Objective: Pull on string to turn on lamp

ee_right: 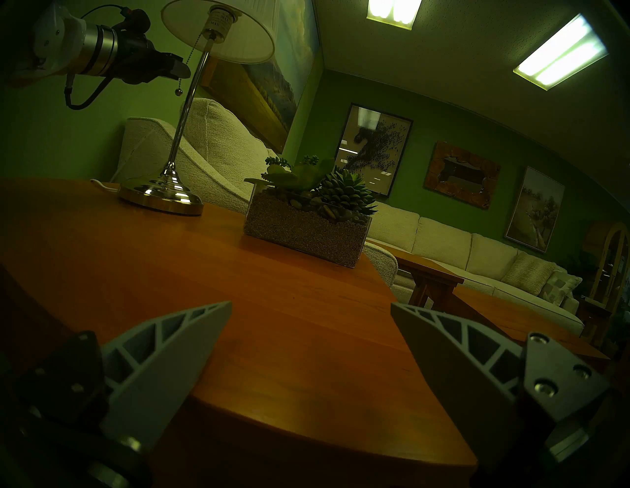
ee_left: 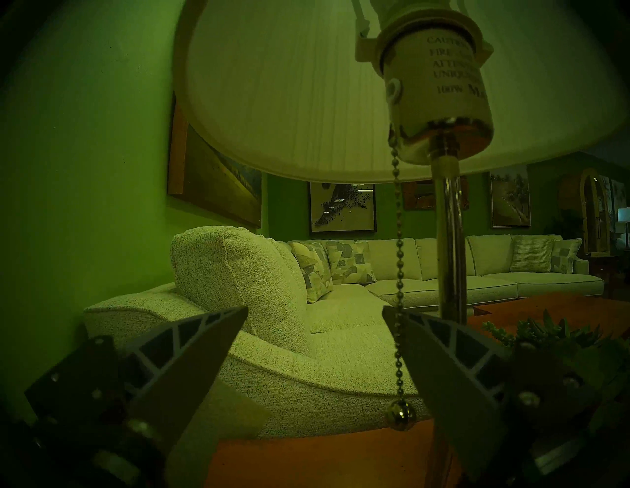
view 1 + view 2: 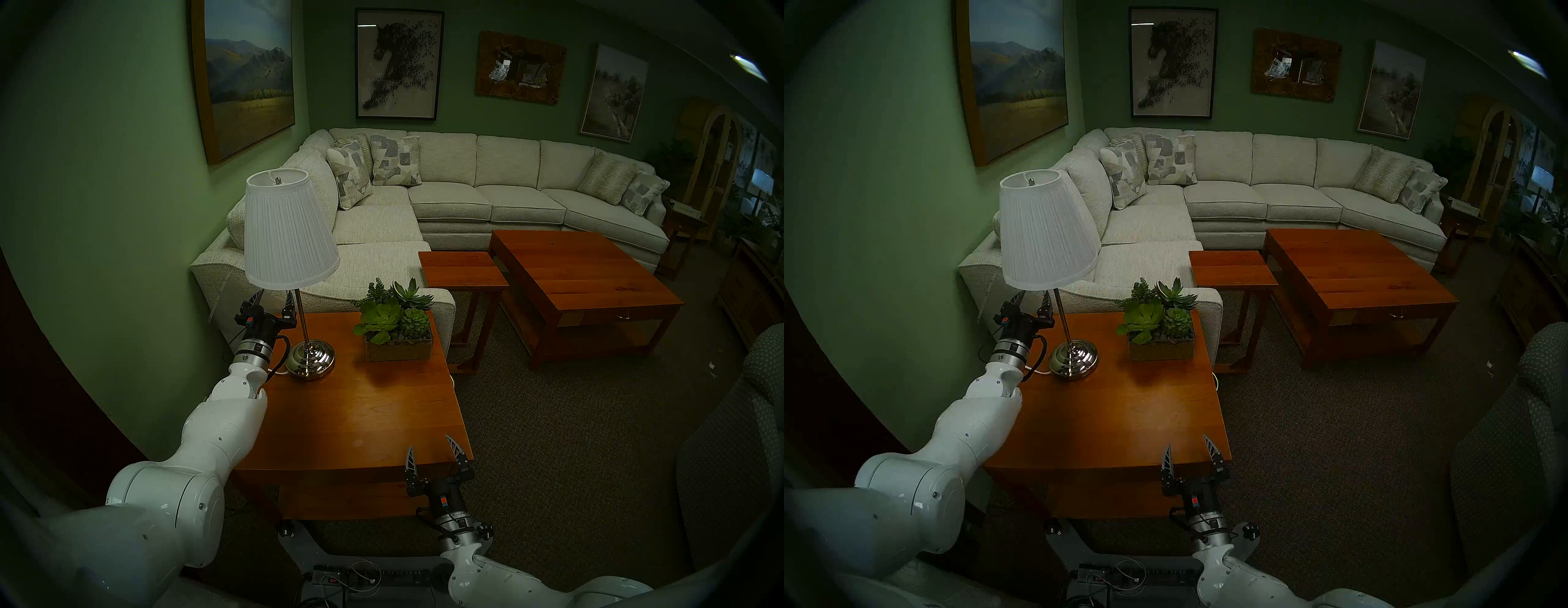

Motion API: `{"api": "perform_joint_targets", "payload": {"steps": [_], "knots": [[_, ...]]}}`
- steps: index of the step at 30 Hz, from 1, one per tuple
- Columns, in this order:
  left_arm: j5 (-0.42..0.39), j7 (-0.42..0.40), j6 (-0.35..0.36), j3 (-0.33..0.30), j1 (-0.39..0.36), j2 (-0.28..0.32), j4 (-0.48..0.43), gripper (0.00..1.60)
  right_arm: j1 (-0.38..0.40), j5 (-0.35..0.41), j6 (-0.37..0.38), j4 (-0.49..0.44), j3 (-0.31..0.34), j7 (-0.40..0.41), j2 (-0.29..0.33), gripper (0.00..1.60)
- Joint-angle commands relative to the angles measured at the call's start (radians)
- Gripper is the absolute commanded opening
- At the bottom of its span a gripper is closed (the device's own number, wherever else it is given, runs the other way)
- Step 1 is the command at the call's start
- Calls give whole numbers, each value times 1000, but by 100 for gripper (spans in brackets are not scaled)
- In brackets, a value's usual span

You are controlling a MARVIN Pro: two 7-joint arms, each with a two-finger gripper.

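Observation:
My gripper is going to pull the pull chain, and the lamp (image 3: 290, 231) should then stay standing and light up, because its ribbed chrome base (image 3: 310, 361) spreads wide under the thin stem.
The lamp (image 3: 288, 229) with a white pleated shade, thin chrome stem and ribbed chrome base (image 3: 309, 360) stands at the far left of a wooden side table (image 3: 360, 407), unlit. Its thin metallic pull chain (image 2: 398, 259) hangs from the socket and ends in a small bead (image 2: 399, 414). My left gripper (image 3: 273, 299) is open just under the shade, left of the stem. In the left wrist view (image 2: 315, 311) the chain hangs between the fingers, close against the right finger (image 2: 443, 368). My right gripper (image 3: 430, 448) is open and empty over the table's near edge.
A glass planter of succulents (image 3: 399, 331) sits right of the lamp. A white power cord (image 1: 102, 185) leaves the base. A cream sectional sofa (image 3: 466, 199) stands behind the table, and two more wooden tables (image 3: 585, 280) to the right. A green wall (image 3: 106, 212) is close on the left.

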Motion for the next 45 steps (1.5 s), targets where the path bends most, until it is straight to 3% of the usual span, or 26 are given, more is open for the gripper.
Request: {"api": "perform_joint_targets", "payload": {"steps": [1, 4, 5, 6, 9, 11, 12, 24, 45], "knots": [[-4, -13, -69, -5, -82, 6, 19, 80, 10, -5, 2, -10, 2, -10, 0, 160], [-7, -22, -84, -6, -91, 6, 39, 77, 11, -6, 2, -10, 2, -10, 0, 160], [-7, -24, -88, -6, -93, 6, 44, 61, 11, -6, 2, -10, 2, -10, 0, 160], [-7, -24, -88, -6, -93, 6, 44, 61, 11, -6, 2, -10, 2, -10, 0, 160], [-11, -38, -98, -6, -101, 6, 62, 33, 11, -6, 2, -10, 2, -10, 0, 160], [-13, -49, -105, -6, -104, 5, 75, 2, 10, -6, 3, -10, 2, -11, 0, 160], [-15, -54, -109, -6, -106, 4, 82, 0, 10, -6, 3, -10, 2, -11, 0, 160], [-72, -167, -102, -21, -122, -17, 156, 0, 10, -9, 4, -12, 1, -14, 1, 160], [-82, -201, -87, -31, -177, -34, 331, 0, 10, -11, 4, -12, 2, -15, 1, 160]]}}
